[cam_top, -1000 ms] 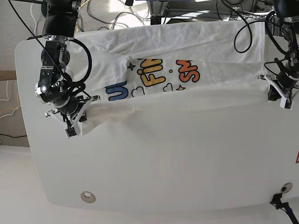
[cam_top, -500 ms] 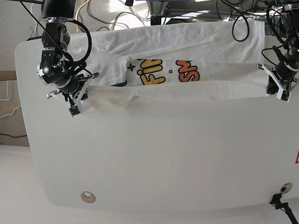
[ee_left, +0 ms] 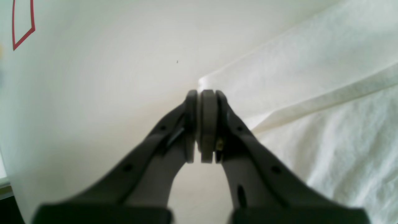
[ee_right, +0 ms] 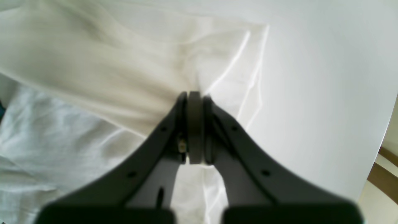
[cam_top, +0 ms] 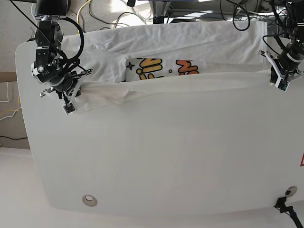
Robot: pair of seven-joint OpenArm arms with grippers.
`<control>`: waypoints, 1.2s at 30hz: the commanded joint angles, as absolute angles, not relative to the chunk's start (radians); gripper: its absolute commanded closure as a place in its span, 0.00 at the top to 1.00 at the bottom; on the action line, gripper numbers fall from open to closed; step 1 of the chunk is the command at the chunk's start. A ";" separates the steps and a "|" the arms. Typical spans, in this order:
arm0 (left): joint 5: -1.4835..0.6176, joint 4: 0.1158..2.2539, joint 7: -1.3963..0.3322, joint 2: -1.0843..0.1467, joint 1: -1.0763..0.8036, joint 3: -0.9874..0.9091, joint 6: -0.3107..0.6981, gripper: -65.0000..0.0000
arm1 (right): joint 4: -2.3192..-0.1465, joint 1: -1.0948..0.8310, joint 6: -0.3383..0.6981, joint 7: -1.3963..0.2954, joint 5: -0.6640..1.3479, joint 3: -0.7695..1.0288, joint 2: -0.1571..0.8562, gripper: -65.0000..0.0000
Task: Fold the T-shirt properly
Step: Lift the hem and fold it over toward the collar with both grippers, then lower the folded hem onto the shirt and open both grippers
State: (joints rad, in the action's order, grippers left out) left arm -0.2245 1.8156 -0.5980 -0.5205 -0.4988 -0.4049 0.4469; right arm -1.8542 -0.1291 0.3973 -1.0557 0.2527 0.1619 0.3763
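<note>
The T-shirt's near side (cam_top: 190,29) reaches the table's rim, so next my left gripper opens, presses on the folded end (cam_top: 259,79) and drags the T-shirt outward with my right gripper.
The white T-shirt (cam_top: 190,42) lies along the far side of the table, its near layer folded up over part of the yellow and orange print (cam_top: 166,69). My left gripper (cam_top: 280,83) is at the shirt's right end, shut on a corner of the fabric, and in the left wrist view (ee_left: 202,96) the cloth (ee_left: 311,62) meets its tips. At the shirt's left end my right gripper (cam_top: 69,107) is shut on a fold of cloth (ee_right: 93,68) that bunches at its tips (ee_right: 192,96). The raised edge stretches between the two grippers.
The white table (cam_top: 166,156) spreads toward me with a round metal fitting (cam_top: 89,200) near the front left. A red mark (cam_top: 302,159) sits at the right edge, a black connector (cam_top: 285,205) at the front right. Cables (cam_top: 118,14) hang behind the far edge.
Both grippers have moved toward the far edge with the shirt's edge, and the folded layer now covers more of the print. The blue letters no longer show.
</note>
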 commanded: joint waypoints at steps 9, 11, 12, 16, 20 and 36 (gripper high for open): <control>-0.147 1.828 -0.585 -0.539 -0.550 -0.352 0.438 0.00 | -1.870 -0.145 0.397 -1.081 0.243 0.162 0.406 0.00; -0.114 1.828 -0.585 -0.539 -0.556 -0.314 0.440 0.00 | -1.868 -0.148 0.397 -1.081 0.245 0.160 0.404 0.00; -0.101 1.827 -0.596 -0.539 -0.556 -0.298 0.443 0.00 | -1.868 -0.148 0.397 -1.081 0.243 0.160 0.404 0.00; -0.082 1.810 -0.743 -0.539 -0.545 -0.265 0.588 0.00 | -1.868 -0.150 0.397 -1.082 0.242 0.160 0.404 0.22; -0.081 1.747 -0.806 -0.541 -0.481 -0.268 0.680 0.12 | -1.867 -0.151 0.397 -1.082 0.242 0.160 0.404 0.64; -0.021 1.742 -0.811 -0.564 -0.440 -0.265 0.691 0.64 | -1.848 -0.143 0.475 -1.121 0.252 0.163 0.352 0.71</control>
State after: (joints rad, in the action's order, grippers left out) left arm -0.0223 1.7309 -0.8154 -0.5495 -0.4400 -0.2607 0.6926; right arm -1.8328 -0.1562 0.4751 -1.1301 0.2596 0.1562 0.3492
